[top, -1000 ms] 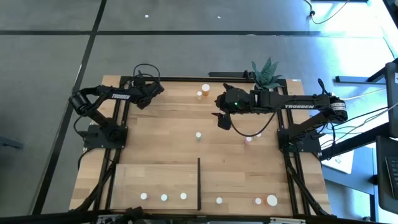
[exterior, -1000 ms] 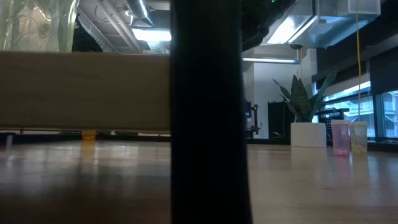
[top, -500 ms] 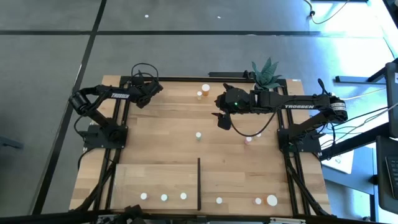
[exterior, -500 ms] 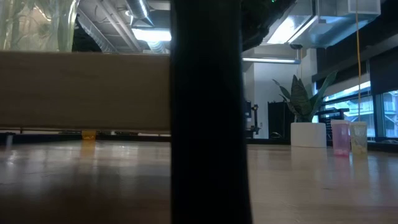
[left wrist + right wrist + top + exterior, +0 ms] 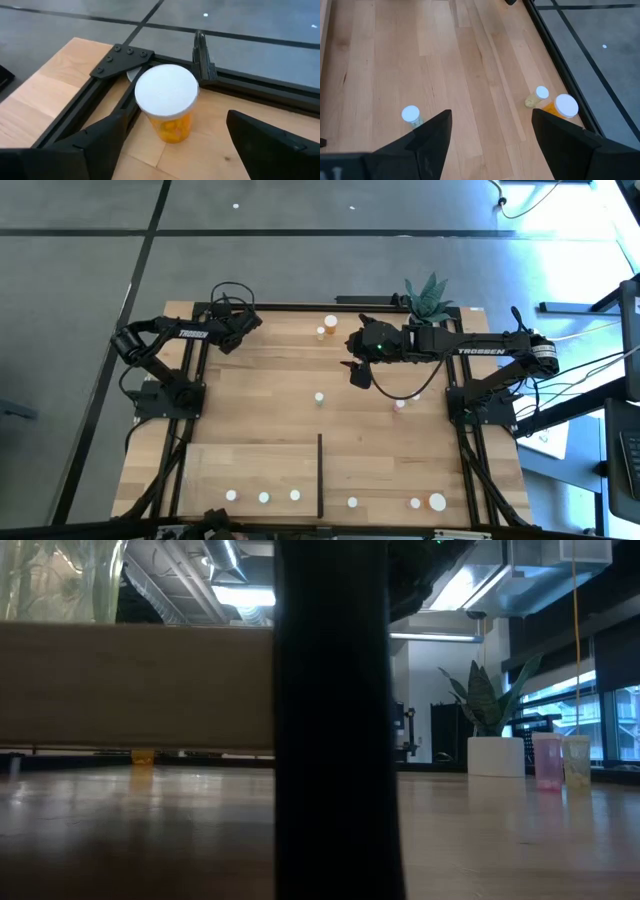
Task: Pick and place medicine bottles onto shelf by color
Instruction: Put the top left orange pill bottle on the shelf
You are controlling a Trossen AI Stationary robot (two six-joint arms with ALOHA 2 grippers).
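Observation:
I should lift clear and come from above the white cap (image 5: 166, 90), because the orange bottle is standing in the black rails' corner (image 5: 148, 64) and my left gripper is coming in at a slant.
A medicine bottle (image 5: 166, 102) with an orange body and a round white cap stands upright on the table's far left corner. My left gripper (image 5: 177, 122) is open, one finger on each side of the bottle with a gap to it. The gripper (image 5: 243, 325) hides this bottle in the high view. My right gripper (image 5: 358, 372) hovers open above the table's middle, holding nothing. Below it stand a green bottle (image 5: 411, 115), a small yellowish one (image 5: 538, 96) and a larger orange one (image 5: 563, 106). The shelf (image 5: 210, 465) lies at the near left, three bottles (image 5: 264, 497) on it.
A pink bottle (image 5: 400, 405) stands right of centre. Three more bottles (image 5: 415, 503) stand near the front edge, right of the shelf's black upright strip (image 5: 320, 475). A potted spiky plant (image 5: 428, 295) sits at the far edge. Black rails (image 5: 125, 55) frame the table's corner.

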